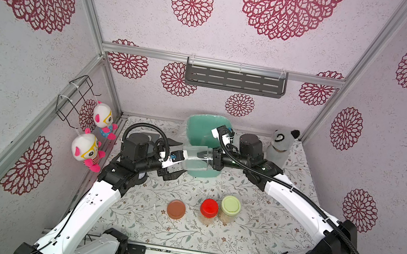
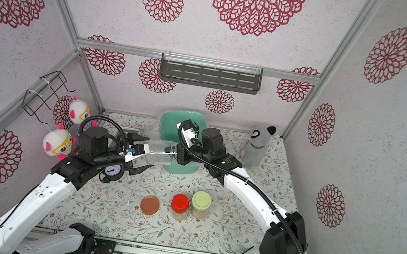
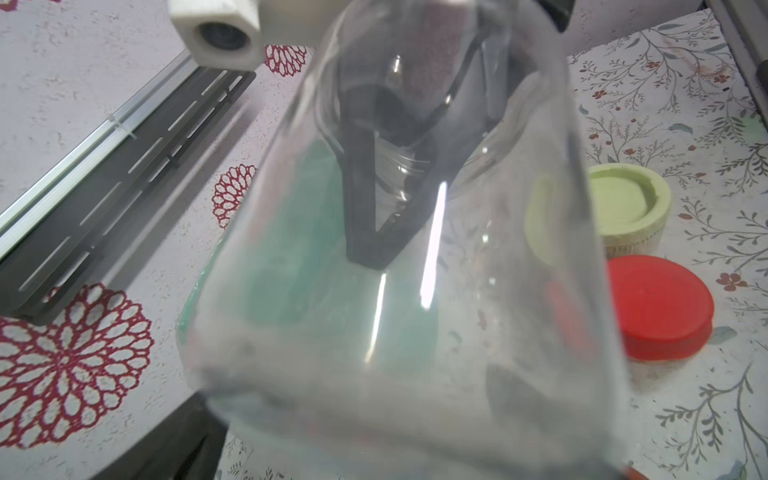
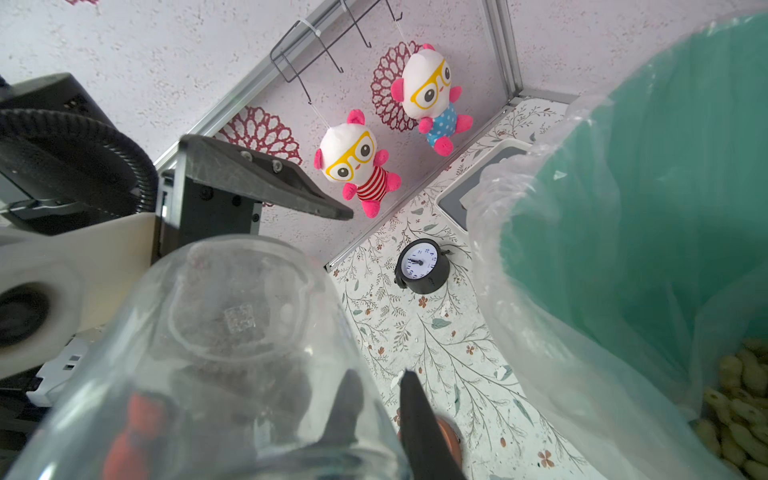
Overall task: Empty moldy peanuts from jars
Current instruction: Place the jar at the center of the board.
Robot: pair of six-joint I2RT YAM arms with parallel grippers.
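My left gripper's fingers are around the empty jar, which lies level with its base (image 1: 187, 159) between them. Next, my right gripper pulls the jar free and sets it upright next to the brown lid.
An empty clear jar (image 1: 196, 157) lies on its side in the air in front of the mint-green bin (image 1: 196, 129). My right gripper (image 1: 215, 160) is shut on the jar's rim, one finger inside the glass (image 4: 349, 399) and one outside. My left gripper (image 1: 176, 158) stands open, its fingers spread either side of the jar's base without touching it. Moldy peanuts (image 4: 739, 415) lie in the lined bin (image 4: 623, 208). On the table stand a red-lidded jar (image 1: 209, 211) and a pale-green-lidded jar (image 1: 230, 209), both holding peanuts. A brown lid (image 1: 176, 209) lies beside them.
A plush panda (image 1: 281, 145) sits at the back right. A small black clock (image 2: 112, 171) is under my left arm. Two plush dolls (image 1: 85, 150) hang on the left wall below a wire rack (image 1: 76, 99). A dark shelf (image 1: 234, 80) is on the back wall.
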